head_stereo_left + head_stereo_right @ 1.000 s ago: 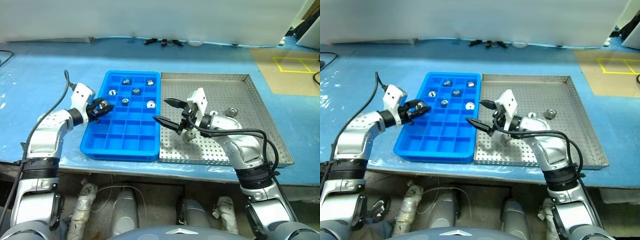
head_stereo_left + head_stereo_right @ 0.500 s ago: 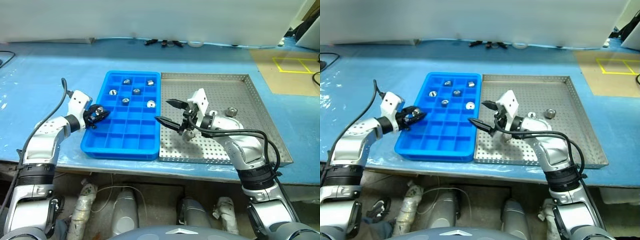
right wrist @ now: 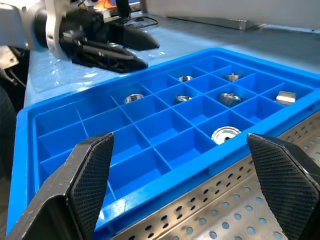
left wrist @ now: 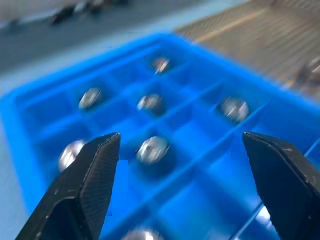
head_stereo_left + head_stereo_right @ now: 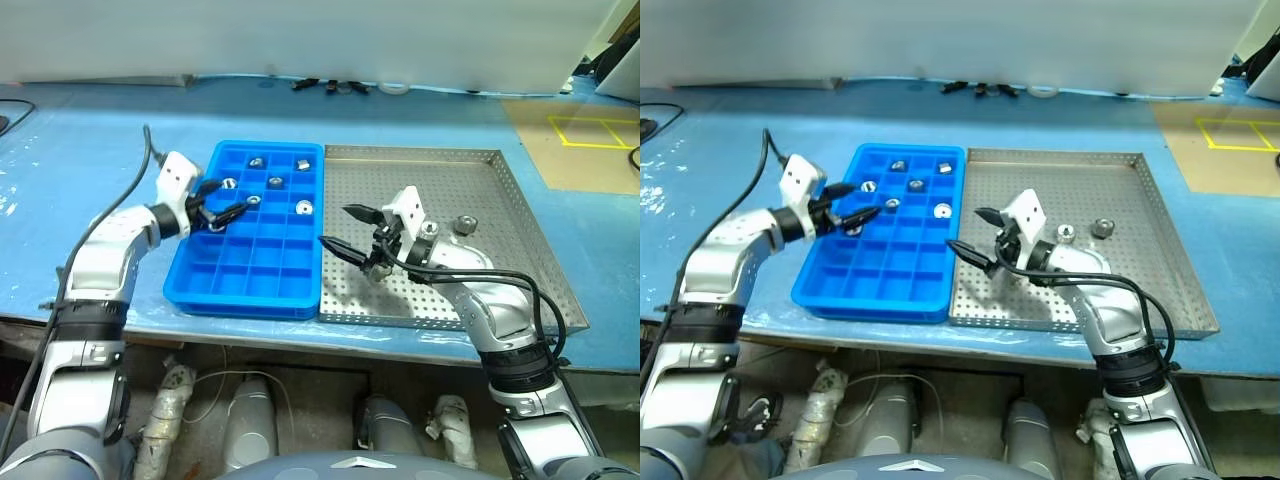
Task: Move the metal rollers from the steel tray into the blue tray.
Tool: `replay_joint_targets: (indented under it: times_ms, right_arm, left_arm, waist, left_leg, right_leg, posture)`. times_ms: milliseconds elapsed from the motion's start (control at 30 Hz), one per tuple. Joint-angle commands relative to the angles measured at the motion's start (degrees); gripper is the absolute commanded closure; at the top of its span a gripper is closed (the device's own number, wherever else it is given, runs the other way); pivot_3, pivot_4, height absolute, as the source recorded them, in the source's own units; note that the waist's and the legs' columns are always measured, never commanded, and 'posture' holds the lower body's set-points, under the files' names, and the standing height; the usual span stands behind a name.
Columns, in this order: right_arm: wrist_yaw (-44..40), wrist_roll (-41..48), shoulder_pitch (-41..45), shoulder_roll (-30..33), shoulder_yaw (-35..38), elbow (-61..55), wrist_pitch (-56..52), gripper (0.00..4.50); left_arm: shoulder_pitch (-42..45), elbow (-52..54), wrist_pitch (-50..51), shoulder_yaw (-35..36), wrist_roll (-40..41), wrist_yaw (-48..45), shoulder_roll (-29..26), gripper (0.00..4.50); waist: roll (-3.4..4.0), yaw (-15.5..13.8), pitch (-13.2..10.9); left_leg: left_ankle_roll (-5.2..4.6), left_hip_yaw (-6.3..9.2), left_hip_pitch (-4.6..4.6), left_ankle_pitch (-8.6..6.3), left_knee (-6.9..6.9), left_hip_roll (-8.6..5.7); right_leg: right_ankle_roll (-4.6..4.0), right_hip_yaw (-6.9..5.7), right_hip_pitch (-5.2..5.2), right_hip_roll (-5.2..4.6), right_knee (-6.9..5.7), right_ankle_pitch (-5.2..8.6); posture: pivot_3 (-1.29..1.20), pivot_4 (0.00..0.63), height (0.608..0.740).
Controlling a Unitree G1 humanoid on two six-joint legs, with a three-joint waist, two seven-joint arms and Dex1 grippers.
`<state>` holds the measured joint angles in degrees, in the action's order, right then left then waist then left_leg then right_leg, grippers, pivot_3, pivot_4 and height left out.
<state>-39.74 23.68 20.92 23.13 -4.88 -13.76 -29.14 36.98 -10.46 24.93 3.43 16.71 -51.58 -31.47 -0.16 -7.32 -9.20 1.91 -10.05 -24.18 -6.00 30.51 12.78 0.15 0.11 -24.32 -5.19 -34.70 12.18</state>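
Note:
The blue tray's rollers [image 5: 275, 183] each sit in a compartment, so my empty left gripper keeps going to the steel tray [image 5: 345, 287] and closes on a roller there.
The blue tray [image 5: 246, 297] lies left of the steel tray [image 5: 500, 185], the two touching. Several metal rollers [image 5: 275, 182] sit in single compartments in its far half. My left gripper [image 5: 235, 197] hovers open over the tray's left side, nothing between its fingers. In the left wrist view a roller [image 4: 152, 149] lies in a compartment below its spread fingers [image 4: 95, 175]. My right gripper [image 5: 333, 224] is open and empty above the steel tray's left edge, pointing at the blue tray. Two rollers [image 5: 463, 224] rest on the steel tray behind it.
Blue sheeting covers the table. Small dark items [image 5: 325, 85] and a white ring [image 5: 390, 87] lie along the far edge. A brown patch with a yellow taped square [image 5: 585, 130] is at the far right. A black cable [image 5: 135, 195] trails from the left wrist.
My left gripper was shut on a roller at the blue tray's left edge. It has opened, let the roller go, and moved up and right over the tray. The right gripper barely shifted.

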Motion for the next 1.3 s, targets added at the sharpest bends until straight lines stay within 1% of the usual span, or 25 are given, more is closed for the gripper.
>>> replay_joint_targets:
  times_ms: [33,133,233,433,533,600,733,800,867,1133,1300]
  right_arm:
    - [0.47,1.59,-1.60,2.44,4.41,-4.20,-0.51,0.00]
    - [1.70,1.58,-4.97,4.16,6.99,-6.66,-1.10,0.00]
    - [4.72,1.81,-9.89,4.53,10.12,-11.01,-2.15,0.00]
    - [10.65,1.79,-19.24,2.57,12.74,-19.00,-2.93,0.00]
    - [13.37,1.07,-22.99,1.56,12.81,-22.02,-2.80,0.00]
    - [15.15,0.76,-24.43,0.81,12.61,-23.73,-2.92,0.00]
    - [17.79,0.68,-26.36,-0.03,12.58,-26.31,-3.32,0.00]
    - [18.70,0.48,-27.42,-0.23,12.80,-26.91,-3.28,0.00]
    - [19.22,0.43,-28.10,-0.31,12.77,-27.20,-3.21,0.00]
    - [19.97,-0.24,-29.07,-0.48,12.19,-25.99,-1.91,0.00]
    - [19.31,-0.97,-29.47,-0.44,11.88,-24.10,-0.50,0.00]
  left_arm:
    - [4.40,-1.25,-1.69,-3.94,0.58,-4.79,1.72,0.39]
    - [9.90,-7.96,-5.34,-8.43,-1.31,-8.72,5.53,0.39]
    - [15.13,-16.98,-9.92,-13.92,-3.88,-13.66,11.47,0.39]
    - [19.47,-29.30,-17.67,-19.85,-7.96,-22.15,18.55,0.39]
    - [21.12,-34.94,-21.86,-21.63,-10.56,-24.01,20.97,0.39]
    - [22.21,-38.81,-23.94,-22.04,-12.01,-24.31,22.31,0.39]
    - [24.60,-46.91,-28.74,-21.82,-15.44,-21.28,24.58,0.39]
    - [25.46,-49.50,-30.35,-21.79,-16.79,-20.80,25.46,0.39]
    - [25.90,-51.32,-31.14,-21.66,-17.76,-21.32,26.09,0.39]
    - [24.60,-54.21,-31.69,-21.67,-20.46,-22.93,27.86,0.39]
    - [24.75,-55.91,-30.10,-20.28,-20.89,-19.61,29.28,0.39]
  waist:
    - [-0.01,0.22,0.00]
    - [0.00,0.49,0.00]
    - [-0.01,0.81,0.00]
    - [-0.01,3.45,0.00]
    - [-0.01,4.93,0.00]
    - [-0.02,5.41,0.00]
    - [-0.02,6.45,-0.01]
    - [-0.02,6.57,-0.01]
    - [-0.02,6.63,-0.01]
    - [-0.03,6.67,-0.01]
    - [-0.03,6.67,-0.01]
  left_leg:
    - [0.00,0.00,0.01,0.00,0.03,0.00]
    - [-0.01,-0.01,0.05,0.00,0.07,0.02]
    - [-0.01,-0.02,0.02,0.00,0.08,0.02]
    - [-0.19,-0.11,0.02,-0.11,0.19,-0.02]
    - [-0.21,-0.11,0.05,-0.12,0.17,0.00]
    - [-0.22,-0.13,0.05,-0.13,0.20,-0.02]
    - [-0.26,-0.14,0.08,-0.16,0.29,-0.05]
    - [-0.27,-0.14,0.08,-0.17,0.29,-0.04]
    - [-0.32,-0.13,0.06,-0.20,0.29,-0.05]
    - [-0.44,-0.18,0.01,-0.27,0.29,-0.07]
    - [-0.46,-0.18,0.02,-0.28,0.32,-0.08]
  right_leg:
    - [0.00,0.00,0.02,-0.01,0.00,0.00]
    - [0.01,0.02,0.02,0.03,-0.01,0.00]
    - [0.01,0.10,0.03,0.03,0.01,0.00]
    - [0.09,0.13,0.03,0.02,0.07,0.04]
    - [0.10,0.13,0.03,0.04,0.09,0.05]
    - [0.11,0.13,0.03,0.03,0.09,0.06]
    - [0.22,0.12,0.07,0.01,0.09,0.11]
    - [0.34,0.13,0.07,0.02,0.10,0.18]
    - [0.23,0.13,0.08,0.02,0.16,0.11]
    - [0.17,0.14,0.08,0.00,0.23,0.08]
    - [0.18,0.13,0.11,-0.08,0.23,0.09]
  posture:
    - [-0.05,0.150,0.740]
    - [-0.12,0.150,0.740]
    - [-0.19,0.150,0.740]
    - [-0.33,0.150,0.740]
    - [-0.39,0.150,0.740]
    - [-0.42,0.150,0.740]
    - [-0.46,0.150,0.740]
    - [-0.47,0.150,0.740]
    - [-0.48,0.150,0.740]
    - [-0.48,0.150,0.740]
    - [-0.48,0.150,0.740]
